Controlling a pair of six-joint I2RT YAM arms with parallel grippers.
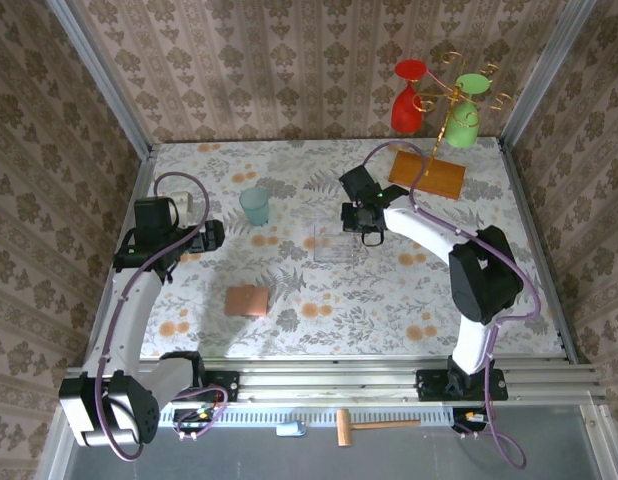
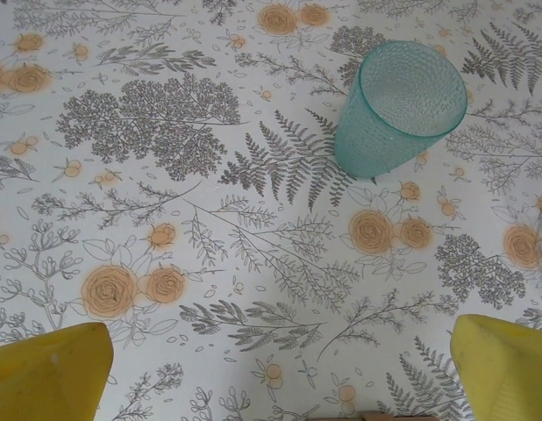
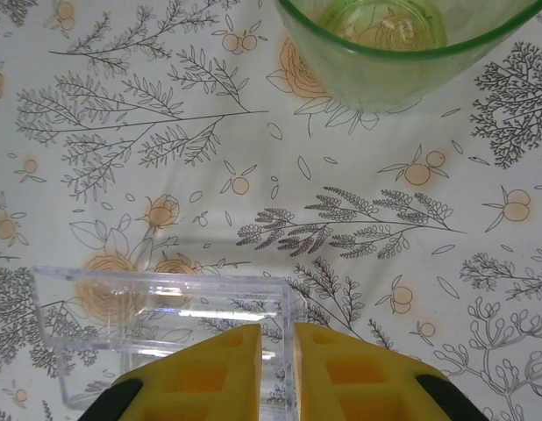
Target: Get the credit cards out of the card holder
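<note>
I should use my left gripper to bring the card holder (image 1: 247,301) in front of the clear tray before taking the cards out, because the card holder is far from my right gripper.
The salmon-pink card holder (image 1: 247,300) lies closed and flat on the flowered table, at front left of centre. The credit cards are hidden. My left gripper (image 1: 217,236) hangs behind and to the left of the holder. It is open (image 2: 278,329), with bare tablecloth between its yellow fingers (image 2: 52,373). My right gripper (image 1: 367,232) is over the middle of the table. In the right wrist view it is nearly shut (image 3: 278,331) above the upright right-hand wall of the clear plastic tray (image 3: 157,303), well away from the holder.
A teal cup (image 1: 255,205) (image 2: 398,101) stands behind the holder; the green one in the right wrist view (image 3: 385,44) is another cup. An orange stand base (image 1: 427,175), with red and green cups on a gold rack, sits at back right. Patterned walls enclose the table.
</note>
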